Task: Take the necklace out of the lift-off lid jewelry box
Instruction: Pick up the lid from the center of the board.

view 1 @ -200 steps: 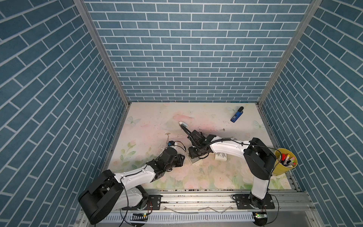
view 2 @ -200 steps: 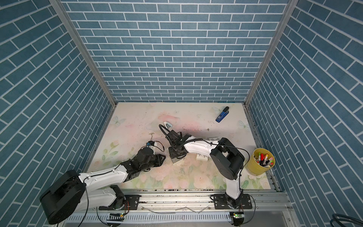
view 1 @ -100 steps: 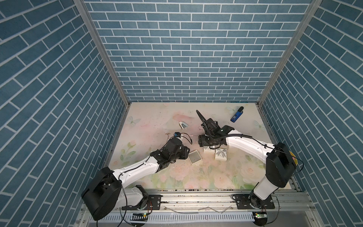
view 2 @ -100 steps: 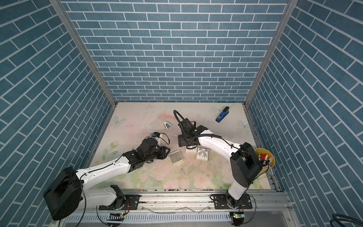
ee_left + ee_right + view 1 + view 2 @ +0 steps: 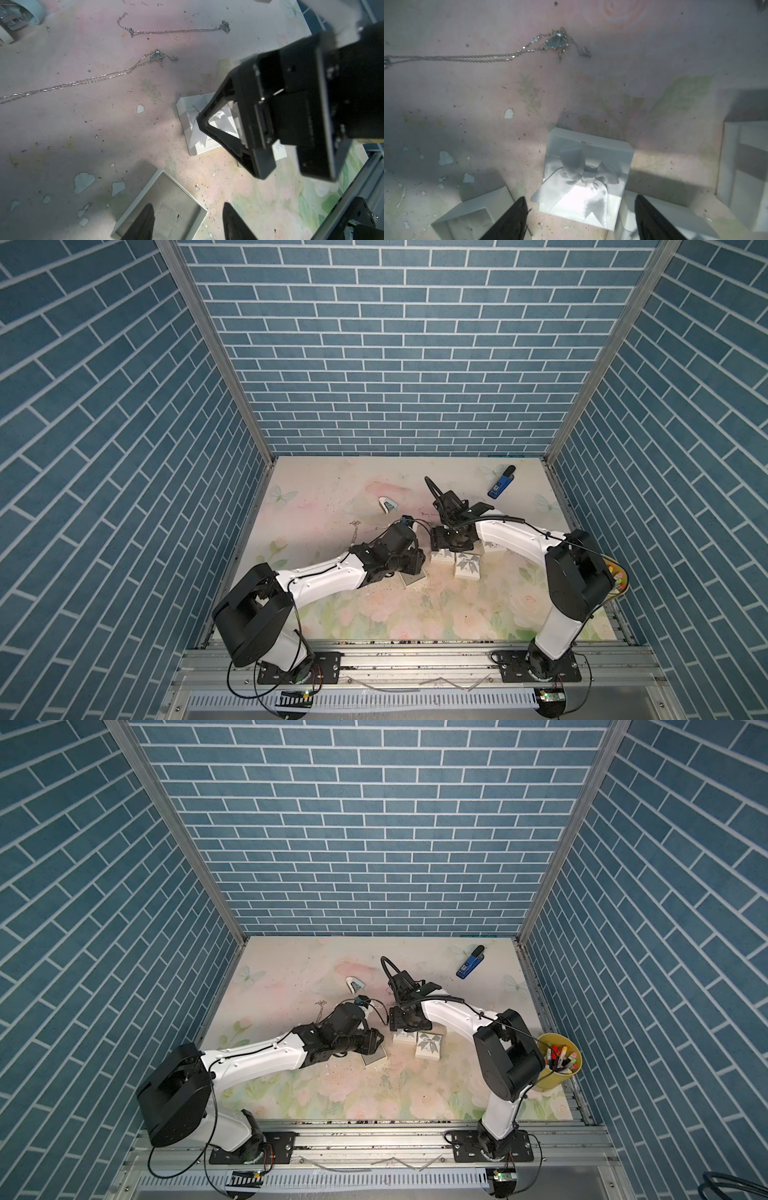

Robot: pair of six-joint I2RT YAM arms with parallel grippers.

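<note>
My left gripper is above the open base (image 5: 172, 214) where the bow-topped lid (image 5: 586, 180) must go, so it should pull back before my right gripper brings the lid over.
The white jewelry box base (image 5: 162, 207) lies open and empty on the floral mat, also seen in a top view (image 5: 411, 580). My left gripper (image 5: 188, 204) is open above it, one finger over the inside and one beyond its rim. A silver necklace (image 5: 156, 56) with a pale pendant lies stretched out on the mat, apart from the box, and shows in the right wrist view (image 5: 556, 41). My right gripper (image 5: 579, 197) is open just over a white bow-topped box (image 5: 587, 172), holding nothing.
A second thin chain (image 5: 176, 31) lies farther back. More white boxes (image 5: 467, 566) crowd beside the right gripper. A blue stapler (image 5: 501, 488) is at the back right, a yellow pen cup (image 5: 559, 1060) at the right edge, and a small white-teal item (image 5: 387, 504) behind the left arm.
The right gripper has left the open box, swung back and to the right, and spread its jaws. The left arm has reached forward over the open box, its jaws widening.
</note>
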